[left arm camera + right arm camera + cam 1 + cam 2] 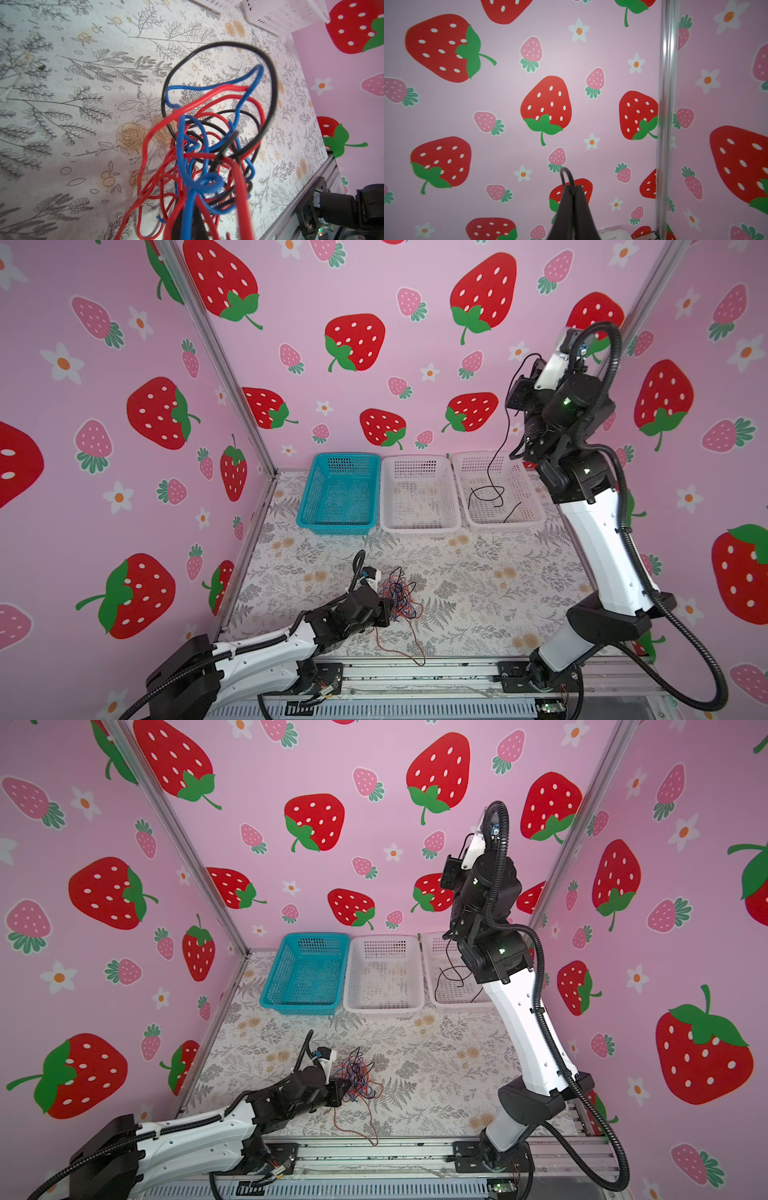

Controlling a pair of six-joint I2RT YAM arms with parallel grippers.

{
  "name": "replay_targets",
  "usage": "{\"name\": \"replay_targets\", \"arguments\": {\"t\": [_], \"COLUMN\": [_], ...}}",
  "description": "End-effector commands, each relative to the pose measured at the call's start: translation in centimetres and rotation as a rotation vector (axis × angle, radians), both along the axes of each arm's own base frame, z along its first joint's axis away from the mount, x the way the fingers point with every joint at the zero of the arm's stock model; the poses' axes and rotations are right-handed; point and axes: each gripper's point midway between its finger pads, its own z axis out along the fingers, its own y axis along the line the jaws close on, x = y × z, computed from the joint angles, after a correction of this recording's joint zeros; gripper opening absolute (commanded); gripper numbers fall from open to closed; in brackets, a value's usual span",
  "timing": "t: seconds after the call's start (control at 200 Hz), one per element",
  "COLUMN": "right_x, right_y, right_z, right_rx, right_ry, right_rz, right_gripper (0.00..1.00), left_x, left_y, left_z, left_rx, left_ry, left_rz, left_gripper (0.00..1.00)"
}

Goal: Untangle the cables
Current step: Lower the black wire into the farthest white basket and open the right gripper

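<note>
My right gripper should keep lowering, since the black cable hangs free of the tangle and its end coils in the white basket, then release inside that basket.
A tangle of thin red, blue and black cables lies on the floral table, near the front and left of centre. My left gripper lies low at the tangle's left side, shut on it. In the left wrist view the cables loop up right in front of the camera and hide the jaws. My right gripper is raised high at the back right, shut on one black cable. This cable hangs down, and its end coils in the right white basket.
Three baskets line the back of the table: a blue basket, a middle white basket and the right white one. One red strand trails from the tangle to the front metal rail. Strawberry-print walls enclose three sides.
</note>
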Motion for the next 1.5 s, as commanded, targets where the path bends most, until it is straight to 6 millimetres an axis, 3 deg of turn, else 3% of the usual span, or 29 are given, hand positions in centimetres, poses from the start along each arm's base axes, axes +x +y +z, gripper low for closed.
{"name": "replay_targets", "arguments": {"t": [0.0,0.29,0.45,0.63,0.775,0.89,1.171,1.301,1.401,1.496], "right_x": [0.9,7.1,8.4,9.8,10.2,10.3,11.3,11.5,11.3,11.0], "right_y": [-2.4,-4.4,-4.5,-3.7,-3.9,-4.1,-3.2,-2.7,-2.6,-2.6], "right_z": [-0.5,-12.6,-18.3,-26.9,-33.2,-37.1,-43.8,-45.1,-45.4,-44.4], "right_rx": [-0.008,-0.054,-0.051,-0.038,0.000,0.049,0.072,0.077,0.076,0.091], "right_ry": [-0.022,0.204,0.303,0.491,0.637,0.726,0.897,0.931,0.957,0.936], "right_rz": [-0.161,-0.239,-0.198,-0.113,-0.056,-0.024,0.048,0.081,0.087,0.090], "right_gripper": [0.00,0.00,0.00,0.00,0.00,0.00,0.00,0.01,0.15,0.26], "left_x": [0.7,0.8,0.8,0.8,0.8,0.8,0.8,0.9,0.9,0.9], "left_y": [-0.7,-1.2,-1.1,-1.2,-1.3,-1.3,-1.8,-1.9,-2.0,-2.0], "left_z": [1.3,1.2,1.2,1.4,1.7,1.9,2.1,2.2,2.2,2.3], "left_rx": [-0.027,-0.031,-0.029,-0.032,-0.034,-0.034,-0.037,-0.036,-0.036,-0.035], "left_ry": [-0.028,-0.022,-0.021,-0.021,-0.021,-0.025,-0.022,-0.022,-0.023,-0.025], "left_rz": [0.011,0.001,0.004,0.005,0.001,0.001,-0.006,-0.008,-0.012,-0.011], "left_gripper": [0.00,0.00,0.00,0.00,0.00,0.00,0.00,0.00,0.00,0.00]}}
